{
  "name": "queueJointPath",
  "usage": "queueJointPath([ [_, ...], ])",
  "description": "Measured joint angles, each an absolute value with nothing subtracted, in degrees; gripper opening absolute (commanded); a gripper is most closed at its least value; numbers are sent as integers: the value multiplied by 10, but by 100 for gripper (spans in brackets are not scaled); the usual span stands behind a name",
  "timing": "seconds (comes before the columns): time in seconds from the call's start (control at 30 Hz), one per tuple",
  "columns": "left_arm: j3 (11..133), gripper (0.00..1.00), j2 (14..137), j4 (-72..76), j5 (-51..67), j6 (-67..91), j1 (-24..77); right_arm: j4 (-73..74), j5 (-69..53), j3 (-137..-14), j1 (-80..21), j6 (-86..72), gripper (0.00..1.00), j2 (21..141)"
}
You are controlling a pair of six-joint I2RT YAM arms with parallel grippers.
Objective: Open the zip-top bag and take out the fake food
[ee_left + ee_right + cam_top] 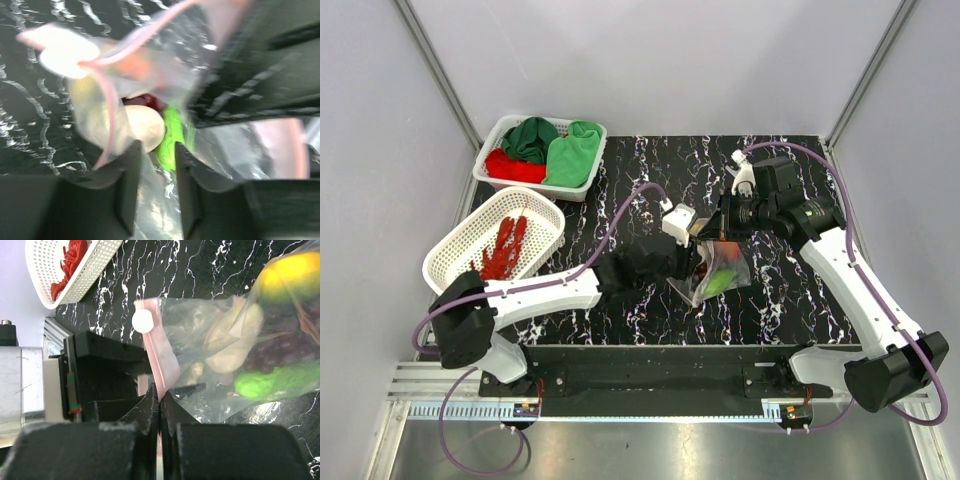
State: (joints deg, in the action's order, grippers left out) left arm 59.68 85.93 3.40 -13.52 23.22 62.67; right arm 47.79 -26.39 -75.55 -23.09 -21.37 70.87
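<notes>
Only clear film is in my left gripper's narrow gap [156, 175], short of the white radish, so next I open wide and reach farther in around the radish [145, 127].
The clear zip-top bag [728, 268] hangs lifted over the middle of the black mat. My right gripper [159, 392] is shut on its pink zip strip [161, 357], below the white slider [144, 321]; this gripper also shows in the top view [706, 238]. Inside the bag are a yellow fruit [290, 270], a white radish [235, 337], dark grapes [282, 352] and a green vegetable [272, 381]. My left gripper [156, 147] is open at the bag's gaping mouth, with clear film between its fingers. The radish [145, 125] and green vegetable [170, 142] lie just past its tips. A red lobster [505, 248] lies in a white basket.
The white mesh basket [450, 255] holding the lobster stands at the left, partly on the mat. A second white basket [490, 160] with folded green and red cloths stands at the back left. Grey walls close in both sides and the back.
</notes>
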Motion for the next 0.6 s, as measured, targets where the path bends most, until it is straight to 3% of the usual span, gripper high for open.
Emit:
queueJointPath([
  [0.1, 596, 58, 869, 34, -178, 227, 633, 480, -264, -755, -231, -213, 0, 709],
  [0.27, 599, 68, 899, 23, -227, 230, 641, 482, -264, -755, -231, -213, 0, 709],
  [0.53, 623, 64, 917, -17, -253, 258, 644, 483, -264, -755, -232, -213, 0, 709],
  [0.6, 644, 59, 920, -39, -252, 274, 644, 477, -259, -755, -231, -213, 0, 709],
])
